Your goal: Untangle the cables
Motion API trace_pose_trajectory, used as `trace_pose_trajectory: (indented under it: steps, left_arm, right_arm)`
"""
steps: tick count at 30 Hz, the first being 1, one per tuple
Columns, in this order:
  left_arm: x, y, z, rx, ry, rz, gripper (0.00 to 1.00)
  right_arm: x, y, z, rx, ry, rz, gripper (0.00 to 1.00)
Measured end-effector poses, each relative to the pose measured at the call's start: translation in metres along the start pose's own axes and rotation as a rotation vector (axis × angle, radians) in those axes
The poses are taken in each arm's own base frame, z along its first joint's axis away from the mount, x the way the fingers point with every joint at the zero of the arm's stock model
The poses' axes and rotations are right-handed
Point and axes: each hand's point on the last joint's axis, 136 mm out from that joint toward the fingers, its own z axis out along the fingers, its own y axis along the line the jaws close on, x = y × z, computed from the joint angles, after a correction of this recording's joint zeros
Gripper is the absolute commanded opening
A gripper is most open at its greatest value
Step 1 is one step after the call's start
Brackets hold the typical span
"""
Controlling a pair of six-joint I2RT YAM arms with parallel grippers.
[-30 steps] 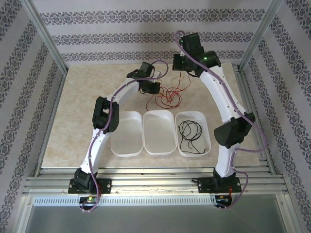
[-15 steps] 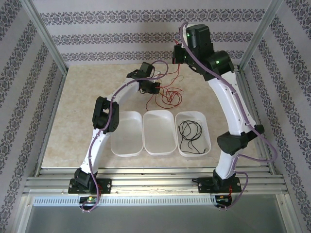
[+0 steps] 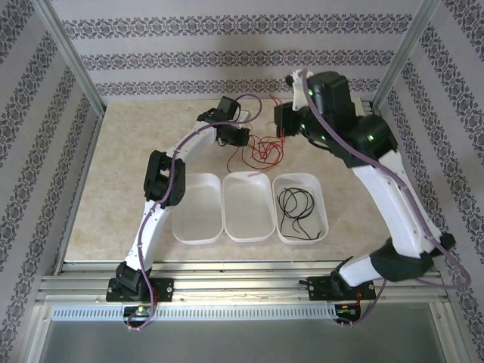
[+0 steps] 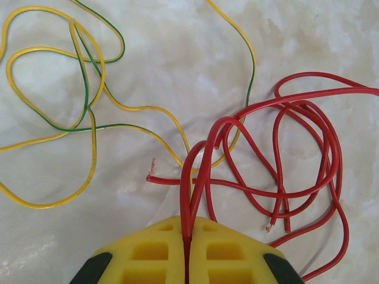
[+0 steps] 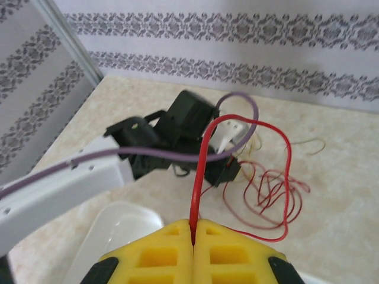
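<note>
My right gripper is holding the lifted red cable [image 5: 289,177], which loops clear of the red tangle. The gripper keeps going toward the empty middle tray [image 3: 249,208] and lets go of the cable there.
A tangle of red cables [image 3: 262,149] lies on the table behind the trays. My left gripper [image 3: 243,139] sits at the tangle's left edge. In the left wrist view the left gripper [image 4: 188,229] has its yellow jaws shut on a doubled red strand [image 4: 198,177]. Loops of yellow-green cable [image 4: 89,106] lie beyond on the left. My right gripper [image 3: 281,128] hangs above the tangle. The right gripper [image 5: 193,229] is shut on one red cable [image 5: 204,160], which arches up and curls back under the gripper. A black cable [image 3: 296,206] lies coiled in the right tray.
Three white trays stand side by side near the table's front: left [image 3: 198,231], middle [image 3: 248,229], right [image 3: 321,227]. The left arm's black wrist [image 5: 183,127] and its purple cable [image 5: 177,155] are just beyond the right gripper. Metal posts and patterned walls surround the table.
The right arm has risen and swung toward the camera, drawing its red cable up out of the tangle. The left arm and its grip have stayed still.
</note>
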Motion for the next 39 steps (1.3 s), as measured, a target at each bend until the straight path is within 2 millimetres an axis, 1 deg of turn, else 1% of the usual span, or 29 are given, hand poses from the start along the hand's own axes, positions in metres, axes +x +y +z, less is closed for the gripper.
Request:
trace_pose_trajectory:
  steps: [2,4,6,8,12,14,17,20,24,27,32,36,39]
  left_arm:
    - [0.0,0.0,0.0,0.0,0.0,0.0,0.0]
    - [0.0,0.0,0.0,0.0,0.0,0.0,0.0]
    - [0.0,0.0,0.0,0.0,0.0,0.0,0.0]
    - [0.0,0.001,0.0,-0.003,0.0,-0.001,0.0]
    - [0.0,0.001,0.001,-0.004,0.0,-0.004,0.0]
    - [0.001,0.001,0.002,-0.003,-0.003,-0.004,0.0]
    - [0.006,0.003,0.005,-0.004,0.006,-0.013,0.0]
    - [0.009,0.004,0.008,-0.005,0.012,-0.021,0.0]
    - [0.007,0.004,0.008,-0.003,0.002,-0.026,0.0]
    - [0.006,0.004,0.008,-0.003,-0.001,-0.026,0.0]
    - [0.006,0.004,0.008,-0.002,-0.001,-0.029,0.0]
    - [0.006,0.004,0.008,-0.002,-0.001,-0.029,0.0]
    - [0.006,0.004,0.008,-0.002,-0.001,-0.029,0.0]
  right_arm:
    - [0.016,0.004,-0.01,-0.026,0.022,0.021,0.0]
    - [0.031,0.01,-0.017,-0.052,0.046,0.038,0.0]
    - [0.048,0.015,-0.018,-0.078,0.081,0.051,0.0]
    - [0.067,0.02,-0.013,-0.1,0.129,0.068,0.0]
    - [0.102,0.023,0.009,-0.118,0.235,0.102,0.0]
    - [0.12,0.023,0.024,-0.122,0.289,0.124,0.0]
    - [0.139,0.025,0.044,-0.127,0.348,0.144,0.0]
    - [0.15,0.025,0.061,-0.118,0.381,0.154,0.0]
    - [0.163,0.022,0.081,-0.094,0.417,0.154,0.0]
    - [0.175,0.014,0.098,-0.051,0.436,0.148,0.0]
    - [0.196,-0.007,0.122,0.044,0.448,0.122,0.0]
    - [0.212,-0.016,0.14,0.077,0.458,0.103,0.0]
    - [0.225,-0.018,0.15,0.09,0.483,0.094,0.0]
